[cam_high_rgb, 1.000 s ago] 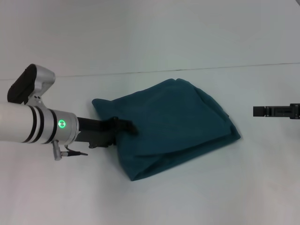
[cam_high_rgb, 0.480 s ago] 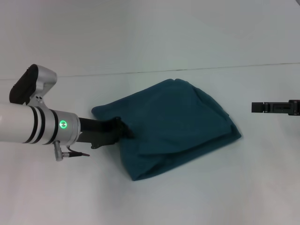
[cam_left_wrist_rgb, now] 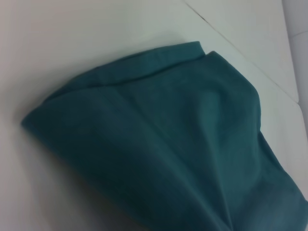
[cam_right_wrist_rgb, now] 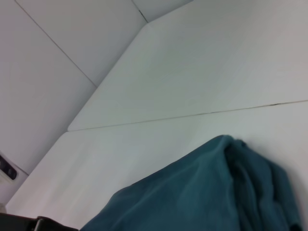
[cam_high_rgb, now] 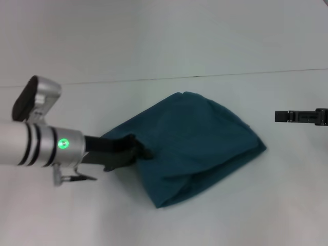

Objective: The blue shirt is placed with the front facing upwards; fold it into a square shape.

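My left gripper goes on pulling until the slanted bundle lies straight along the dark seam before it lets go, as the blue shirt's bunched edge [cam_high_rgb: 144, 160] is gripped and there is open white table [cam_high_rgb: 77, 197] beside it.
The blue shirt [cam_high_rgb: 205, 136] lies in a folded, roughly diamond-shaped bundle on the white table, plain teal side up with no lettering showing. My left gripper [cam_high_rgb: 142, 149] reaches in from the left and is shut on the bundle's left edge, where the cloth bunches around its black fingers. In the left wrist view the blue shirt [cam_left_wrist_rgb: 168, 134] fills most of the picture, with layered edges. In the right wrist view the blue shirt [cam_right_wrist_rgb: 207, 192] shows at the bottom, with the seam beyond it. My right gripper [cam_high_rgb: 281, 117] hangs apart from the cloth at the right edge.
The white table [cam_high_rgb: 164, 220] spreads all round the bundle, and a thin dark seam [cam_high_rgb: 205, 76] crosses it behind the shirt. The left arm's silver wrist with a green light [cam_high_rgb: 63, 143] lies low over the table's left side.
The left gripper has moved a little right and to the front with the cloth. The shirt's left corner has been drawn in, and the near corner has slid to the right. The right arm stays still.
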